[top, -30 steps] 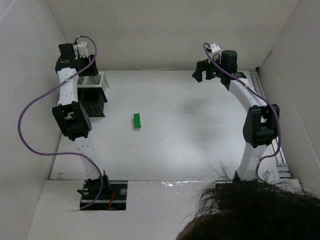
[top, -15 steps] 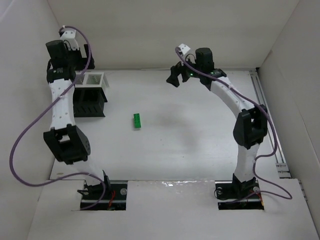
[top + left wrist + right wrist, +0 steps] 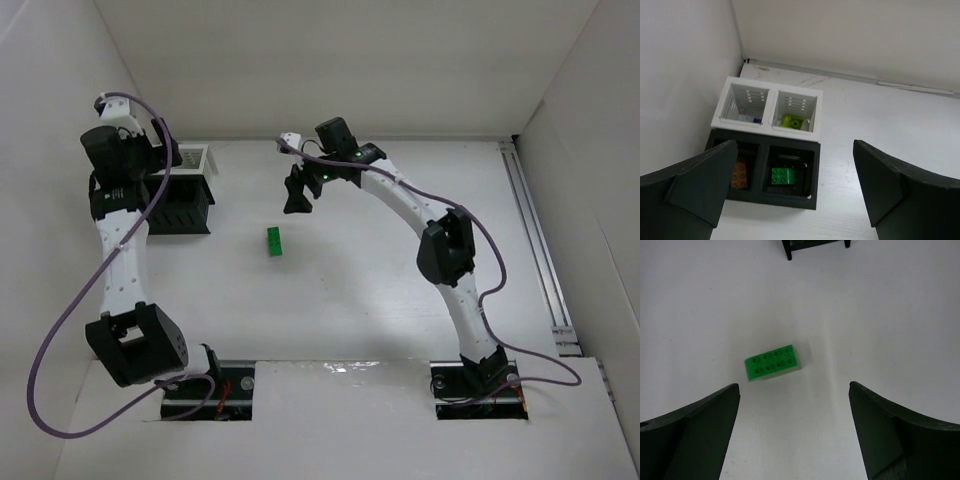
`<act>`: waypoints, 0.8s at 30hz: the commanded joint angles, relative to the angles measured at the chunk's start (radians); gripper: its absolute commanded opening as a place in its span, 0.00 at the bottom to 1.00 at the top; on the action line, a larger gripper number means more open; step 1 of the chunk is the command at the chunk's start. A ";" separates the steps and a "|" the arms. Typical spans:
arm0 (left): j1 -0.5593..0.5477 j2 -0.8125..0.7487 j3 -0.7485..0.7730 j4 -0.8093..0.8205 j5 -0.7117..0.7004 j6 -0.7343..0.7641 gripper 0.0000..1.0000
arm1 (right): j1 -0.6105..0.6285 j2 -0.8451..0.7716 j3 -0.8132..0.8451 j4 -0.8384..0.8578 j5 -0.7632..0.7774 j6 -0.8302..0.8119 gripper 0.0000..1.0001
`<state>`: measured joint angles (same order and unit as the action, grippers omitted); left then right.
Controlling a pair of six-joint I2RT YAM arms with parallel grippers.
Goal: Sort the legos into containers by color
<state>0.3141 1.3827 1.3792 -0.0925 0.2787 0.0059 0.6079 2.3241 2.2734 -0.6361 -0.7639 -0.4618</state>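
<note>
The green lego [image 3: 772, 363] lies crossways to my right gripper's open fingers, so I need to line my right gripper up with the lego and grab one end [image 3: 273, 232].
One green lego [image 3: 273, 242] [image 3: 774, 362] lies flat on the white table, right of the containers. My right gripper [image 3: 297, 195] [image 3: 793, 385] hovers open above it, and the brick sits just beyond the gap between the fingers, toward the left one. The containers [image 3: 185, 190] [image 3: 818, 120] form a four-compartment rack, two white cells and two black. Inside lie a green lego [image 3: 785, 176], an orange one [image 3: 741, 172], a yellow-green one [image 3: 793, 121] and a lilac one [image 3: 756, 120]. Open and empty, my left gripper [image 3: 150, 165] [image 3: 795, 145] hangs above the rack.
White walls enclose the table on the left, back and right. The rack stands close to the left wall [image 3: 685, 75]. A metal rail [image 3: 540, 250] runs along the table's right side. One edge of the rack [image 3: 815, 245] shows at the top of the right wrist view.
The right arm swung left across the table to above the green brick. The left gripper opened wide and rose higher above the rack. A person's head left the bottom of the view.
</note>
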 commanded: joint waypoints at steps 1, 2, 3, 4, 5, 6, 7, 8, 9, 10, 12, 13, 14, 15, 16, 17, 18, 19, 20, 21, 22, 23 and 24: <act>-0.003 -0.108 -0.077 0.129 -0.053 -0.064 0.99 | 0.059 -0.044 0.002 -0.022 0.067 0.200 0.94; -0.003 -0.108 -0.077 0.104 -0.096 -0.082 0.99 | 0.069 -0.058 -0.027 0.021 0.081 0.253 0.94; -0.003 -0.108 -0.068 0.076 -0.117 -0.083 0.99 | 0.085 -0.074 -0.060 0.045 0.118 0.300 0.92; -0.003 -0.108 -0.037 0.041 -0.140 -0.092 0.99 | 0.096 -0.098 -0.111 0.062 0.150 0.389 0.92; -0.003 -0.085 -0.020 -0.026 -0.165 -0.092 0.99 | 0.107 -0.098 -0.124 0.062 0.176 0.423 0.90; -0.003 -0.074 -0.005 -0.054 -0.209 -0.092 0.99 | 0.118 -0.098 -0.124 0.053 0.199 0.455 0.90; -0.003 -0.065 0.007 -0.076 -0.231 -0.083 0.99 | 0.142 -0.098 -0.106 0.038 0.240 0.484 0.88; -0.003 -0.065 0.007 -0.087 -0.246 -0.083 0.99 | 0.153 -0.073 -0.086 0.018 0.261 0.539 0.88; -0.003 -0.065 0.007 -0.087 -0.257 -0.083 0.99 | 0.162 -0.057 -0.065 -0.019 0.282 0.569 0.87; -0.003 -0.065 0.007 -0.087 -0.257 -0.083 0.99 | 0.177 -0.039 -0.043 -0.042 0.320 0.590 0.87; -0.003 -0.100 -0.046 -0.060 -0.247 -0.083 0.99 | 0.190 -0.006 0.012 -0.066 0.369 0.636 0.85; -0.003 -0.114 -0.070 -0.012 -0.246 -0.083 0.99 | 0.190 -0.006 0.012 -0.057 0.400 0.637 0.84; -0.003 -0.129 -0.097 0.014 -0.246 -0.083 0.99 | 0.202 -0.015 0.003 -0.048 0.444 0.649 0.84; -0.003 -0.142 -0.144 0.039 -0.246 -0.074 0.99 | 0.214 -0.015 0.003 -0.048 0.469 0.669 0.85; -0.003 -0.163 -0.163 0.078 -0.246 -0.073 0.99 | 0.214 0.001 0.015 -0.074 0.489 0.679 0.87; -0.003 -0.163 -0.178 0.094 -0.246 -0.073 0.99 | 0.228 0.020 0.038 -0.095 0.489 0.689 0.87; -0.003 -0.172 -0.190 0.105 -0.246 -0.073 0.99 | 0.237 0.041 0.052 -0.096 0.523 0.734 0.87; -0.003 -0.172 -0.204 0.105 -0.246 -0.073 0.99 | 0.246 0.052 0.052 -0.096 0.569 0.753 0.82; -0.003 -0.172 -0.204 0.117 -0.246 -0.083 0.99 | 0.256 0.069 0.069 -0.132 0.622 0.764 0.79; -0.003 -0.172 -0.204 0.117 -0.246 -0.083 0.99 | 0.266 0.089 0.113 -0.155 0.728 0.764 0.76; -0.003 -0.172 -0.204 0.117 -0.246 -0.083 0.99 | 0.266 0.122 0.130 -0.172 0.762 0.791 0.74; -0.003 -0.163 -0.204 0.117 -0.246 -0.083 0.99 | 0.266 0.135 0.142 -0.187 0.778 0.792 0.74; -0.003 -0.163 -0.204 0.117 -0.246 -0.083 0.99 | 0.266 0.135 0.143 -0.188 0.778 0.808 0.74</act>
<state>0.3096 1.2453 1.1820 -0.0536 0.0437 -0.0631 0.8597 2.4222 2.3669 -0.7521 -0.1375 0.2707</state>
